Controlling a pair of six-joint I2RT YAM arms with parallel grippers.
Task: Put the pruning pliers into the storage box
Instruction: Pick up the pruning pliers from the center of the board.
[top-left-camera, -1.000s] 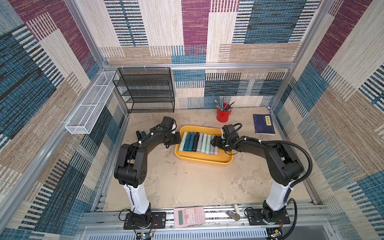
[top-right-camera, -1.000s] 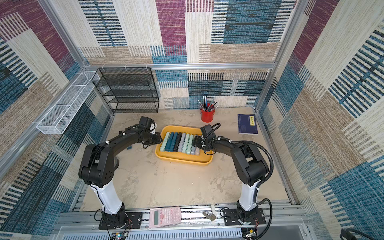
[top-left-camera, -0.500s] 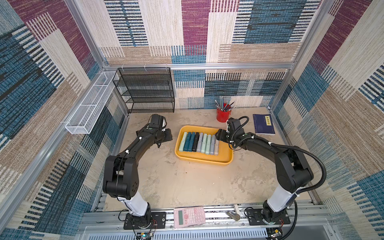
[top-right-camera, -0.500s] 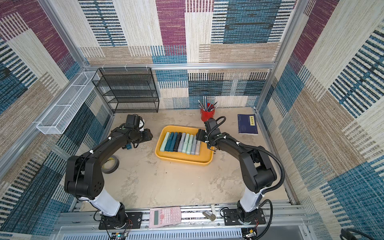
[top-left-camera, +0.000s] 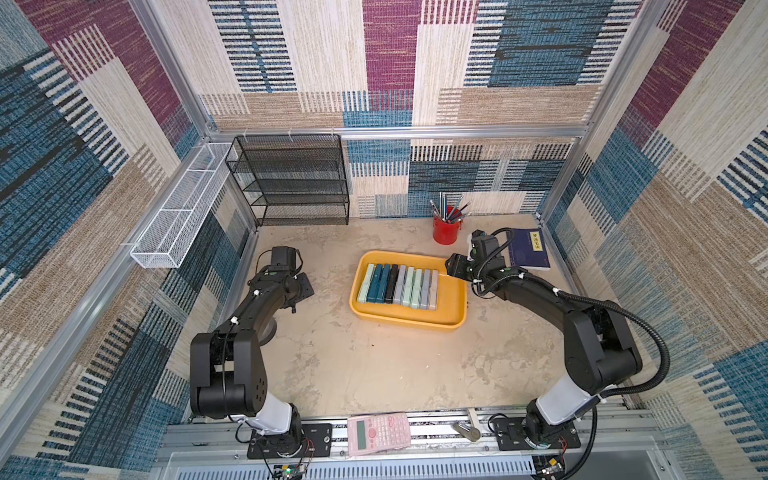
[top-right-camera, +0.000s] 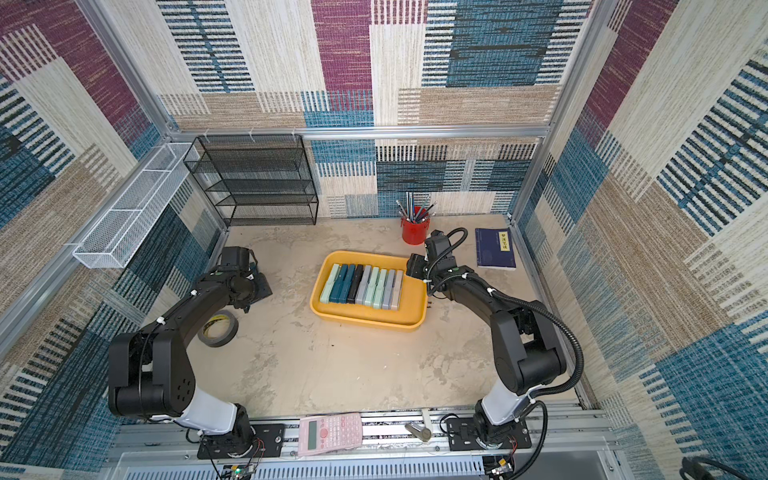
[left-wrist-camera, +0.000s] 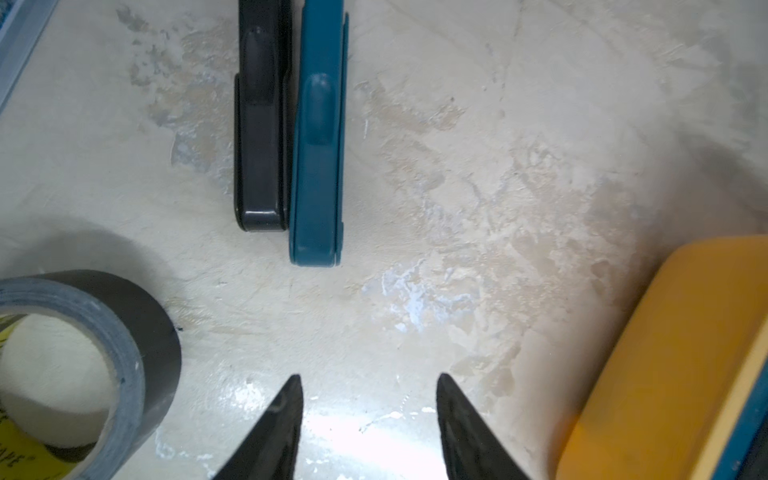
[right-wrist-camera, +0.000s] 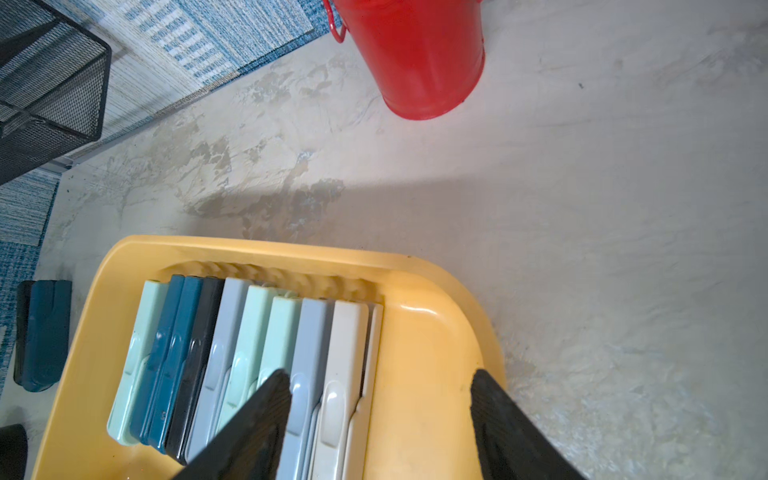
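Note:
My left gripper is facing the teal stapler's near end (left-wrist-camera: 314, 249), which sticks out past the black one, so I keep it moving forward until its fingers straddle the teal stapler's body (left-wrist-camera: 316, 180).
Several staplers in mint, teal, black, grey and white lie side by side in the yellow storage box (top-left-camera: 407, 322), as the right wrist view shows (right-wrist-camera: 232, 353). A black stapler and a teal one (left-wrist-camera: 318, 145) lie together on the table left of the box. My left gripper (left-wrist-camera: 368, 376) is open and empty, a short way from their near ends; in both top views my left arm hides them. My right gripper (right-wrist-camera: 380, 372) hangs open and empty over the box's right end (top-left-camera: 453, 266).
A grey tape roll (top-right-camera: 218, 328) lies beside my left arm. A red pencil cup (top-left-camera: 445, 230) and a dark blue book (top-left-camera: 530, 249) stand behind the box. A black mesh rack (top-left-camera: 291, 183) is at the back left, a pink calculator (top-left-camera: 378, 432) on the front rail.
My left arm has drawn back from the box's left rim toward the left, its jaws now wider. My right gripper has risen and pulled back to the box's right end.

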